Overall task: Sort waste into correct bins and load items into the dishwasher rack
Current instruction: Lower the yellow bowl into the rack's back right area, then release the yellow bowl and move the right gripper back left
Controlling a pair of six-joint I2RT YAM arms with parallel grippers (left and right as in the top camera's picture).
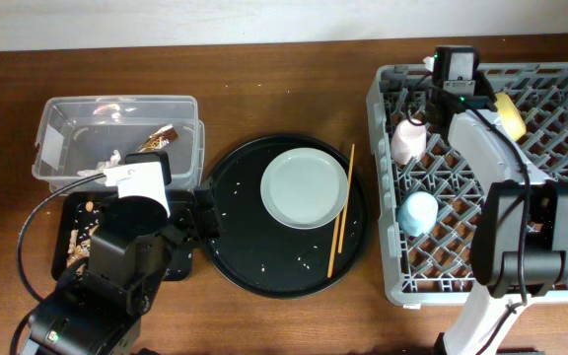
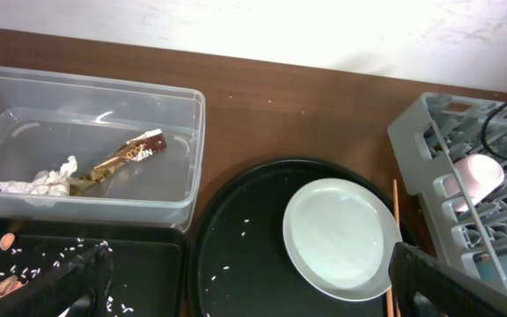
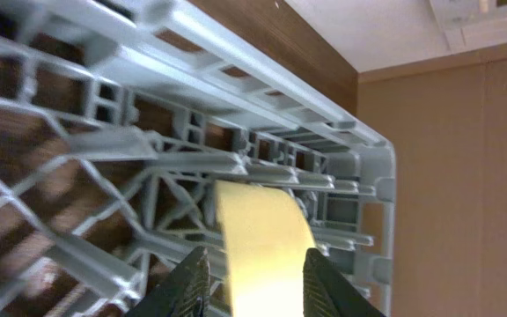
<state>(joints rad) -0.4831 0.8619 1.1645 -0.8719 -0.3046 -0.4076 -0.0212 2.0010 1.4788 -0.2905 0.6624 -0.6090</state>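
Observation:
The yellow bowl (image 1: 510, 115) stands edgewise in the dishwasher rack, so next my right gripper releases the bowl's rim, reaches the bowl's opposite side (image 1: 523, 125) and turns it upside down.
The yellow bowl (image 3: 262, 246) stands on edge in the grey dishwasher rack (image 1: 560, 247) near its far side. My right gripper (image 3: 255, 257) straddles the bowl's rim, jaws slightly parted, with a thin gap at the left finger. The pink cup (image 1: 407, 138) and blue cup (image 1: 419, 212) sit in the rack. The pale green plate (image 2: 341, 238) and chopsticks (image 1: 341, 207) lie on the round black tray (image 1: 235, 256). My left gripper (image 2: 252, 260) hangs wide open and empty above that tray's left edge. The wrapper (image 2: 130, 151) and tissue (image 2: 42, 180) lie in the clear tub (image 2: 192, 132).
A shallow black tray (image 2: 148, 264) in front of the tub holds brownish scraps (image 2: 7, 286) and pale crumbs. More crumbs dot the round tray. Bare wooden table (image 1: 294, 89) runs behind the tray and between it and the rack.

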